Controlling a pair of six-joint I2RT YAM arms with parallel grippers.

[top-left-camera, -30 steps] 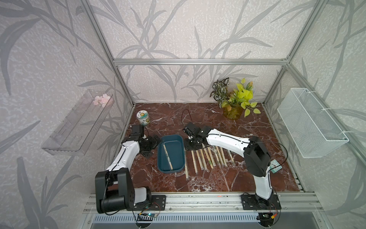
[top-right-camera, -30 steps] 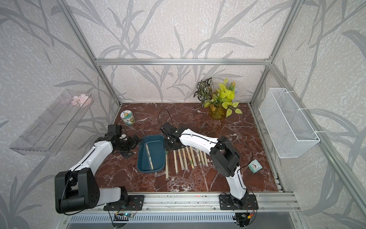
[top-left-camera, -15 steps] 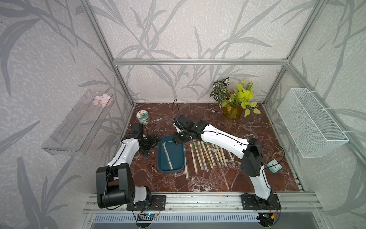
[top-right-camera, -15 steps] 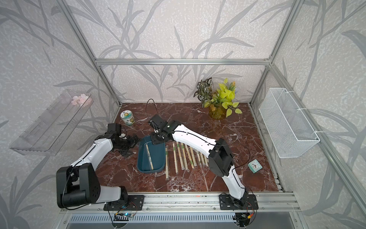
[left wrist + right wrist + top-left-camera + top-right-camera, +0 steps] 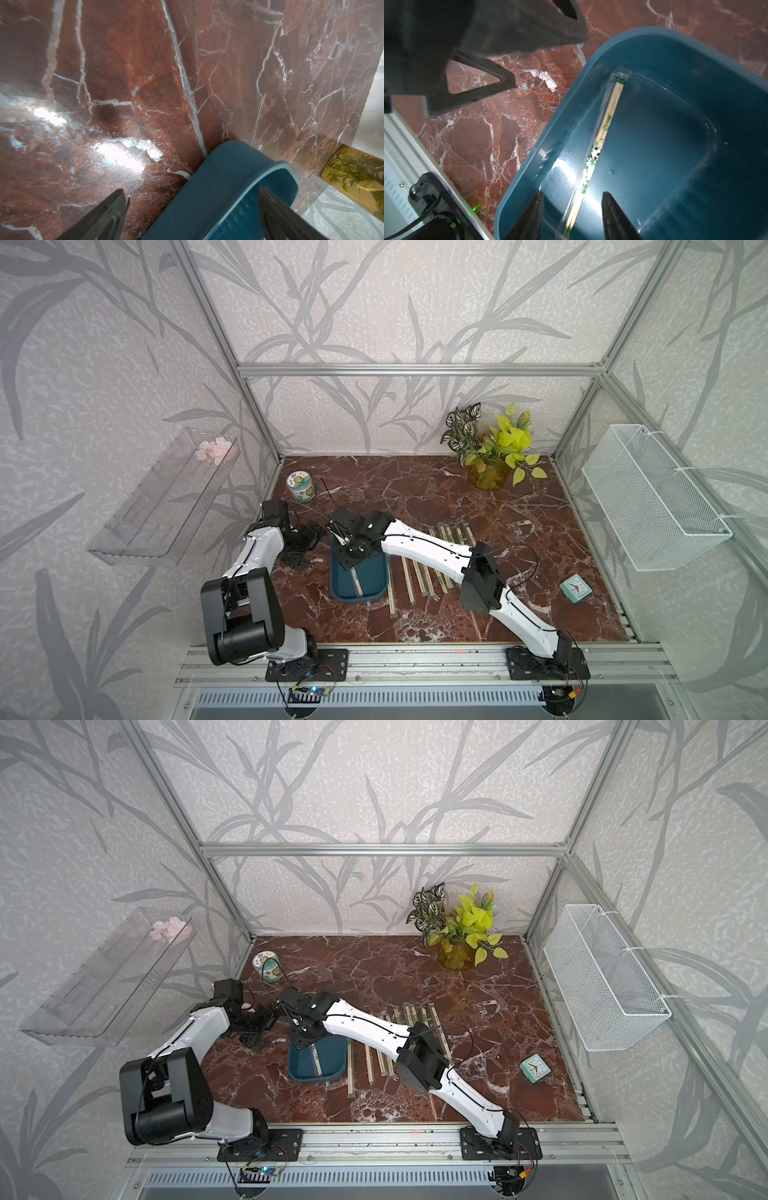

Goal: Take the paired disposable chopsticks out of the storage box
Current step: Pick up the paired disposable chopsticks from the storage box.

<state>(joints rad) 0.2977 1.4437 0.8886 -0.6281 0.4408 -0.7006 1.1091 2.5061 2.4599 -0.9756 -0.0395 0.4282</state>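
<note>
The open fingers of my right gripper are along their long sides (image 5: 579,200), clear of the storage box's side, so it should keep going down and close on the chopsticks' middle (image 5: 594,154).
The storage box (image 5: 357,600) is a shallow teal tray on the marble floor, seen in both top views (image 5: 316,1078). One pair of the paired disposable chopsticks (image 5: 600,141) lies lengthwise inside it in a clear wrapper. Several more pairs (image 5: 415,572) lie in a row on the floor right of the box. My right gripper (image 5: 572,194) hangs open over the box's far end, its fingers straddling the near end of the wrapped pair without touching it. Open as well, my left gripper (image 5: 191,190) hangs just left of the box, both fingers outside the wall (image 5: 218,187).
A small jar (image 5: 301,487) stands at the back left and a potted plant (image 5: 490,456) at the back right. A teal clock (image 5: 575,588) lies at the right. A wire basket (image 5: 652,497) and a clear shelf (image 5: 166,497) hang on the side walls.
My right arm has swung left from the row of chopsticks on the floor to above the box's far end, and its jaws have widened. The left arm has hardly moved.
</note>
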